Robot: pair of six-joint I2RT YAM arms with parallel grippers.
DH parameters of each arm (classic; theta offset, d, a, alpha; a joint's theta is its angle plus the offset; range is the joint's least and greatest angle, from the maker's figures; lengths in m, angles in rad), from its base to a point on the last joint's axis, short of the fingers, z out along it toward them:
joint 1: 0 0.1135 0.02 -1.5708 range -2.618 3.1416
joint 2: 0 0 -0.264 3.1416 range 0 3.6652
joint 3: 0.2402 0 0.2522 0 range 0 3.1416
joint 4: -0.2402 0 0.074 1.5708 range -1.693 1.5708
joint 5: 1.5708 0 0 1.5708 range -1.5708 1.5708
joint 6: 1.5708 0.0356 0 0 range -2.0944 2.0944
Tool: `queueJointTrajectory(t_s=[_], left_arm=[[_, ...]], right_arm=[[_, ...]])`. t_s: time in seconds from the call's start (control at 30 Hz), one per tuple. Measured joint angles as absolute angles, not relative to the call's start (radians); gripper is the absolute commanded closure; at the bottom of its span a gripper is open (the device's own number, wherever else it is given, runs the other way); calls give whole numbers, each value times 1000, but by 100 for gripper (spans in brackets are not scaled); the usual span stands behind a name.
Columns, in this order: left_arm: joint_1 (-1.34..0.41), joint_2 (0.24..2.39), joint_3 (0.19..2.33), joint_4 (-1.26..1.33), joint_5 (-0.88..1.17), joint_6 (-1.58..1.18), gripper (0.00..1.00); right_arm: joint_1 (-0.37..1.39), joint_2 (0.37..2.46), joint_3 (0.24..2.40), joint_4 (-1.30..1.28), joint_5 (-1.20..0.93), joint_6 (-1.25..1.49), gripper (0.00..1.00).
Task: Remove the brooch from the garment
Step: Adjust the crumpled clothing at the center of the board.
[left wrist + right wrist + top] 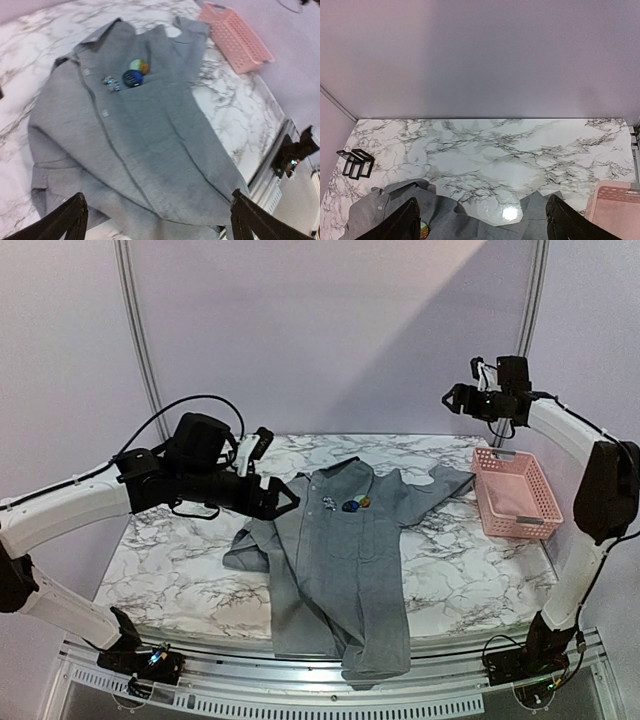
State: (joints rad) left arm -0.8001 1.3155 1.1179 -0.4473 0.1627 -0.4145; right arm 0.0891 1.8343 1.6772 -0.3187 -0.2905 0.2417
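Observation:
One sleeve point(256, 543) is crumpled up against the garment's body, so the robot's left gripper should pull the sleeve's cuff point(235, 558) outward while the right gripper holds the opposite side.
The grey collared garment point(345, 560) lies flat on the marble table, its hem hanging over the front edge. On its chest, three small pieces sit close together: a silver sparkly brooch point(111, 83), a dark blue round one point(132, 78) and a yellow-orange round one point(139, 66). In the top view they show as small spots point(350, 505). My left gripper point(285, 498) is open and empty, hovering just left of the collar, above the shirt point(150, 150). My right gripper point(455, 400) is open and empty, held high at the back right, far from the shirt point(385, 210).
A pink slotted basket point(518, 492) stands at the table's right edge, beside the shirt's right sleeve; it also shows in the left wrist view point(235, 35) and the right wrist view point(615, 205). A purple wall backs the table. The left sleeve point(248, 550) is folded.

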Motion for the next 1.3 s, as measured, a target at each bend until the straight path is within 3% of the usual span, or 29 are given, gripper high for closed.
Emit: queueJointTrajectory(t_s=[0.3, 0.6, 0.93, 1.3], left_arm=[[-662, 1311, 949, -578, -25, -507, 0], [-627, 1317, 854, -649, -85, -536, 1], [-567, 1319, 754, -602, -52, -564, 15], [-554, 1344, 709, -485, 23, -607, 29]], right_arm=[[231, 1662, 1448, -387, -263, 311, 22], [452, 1658, 1319, -561, -171, 389, 27], [645, 1671, 1266, -658, -111, 469, 35], [703, 1761, 1233, -658, -108, 542, 37]])
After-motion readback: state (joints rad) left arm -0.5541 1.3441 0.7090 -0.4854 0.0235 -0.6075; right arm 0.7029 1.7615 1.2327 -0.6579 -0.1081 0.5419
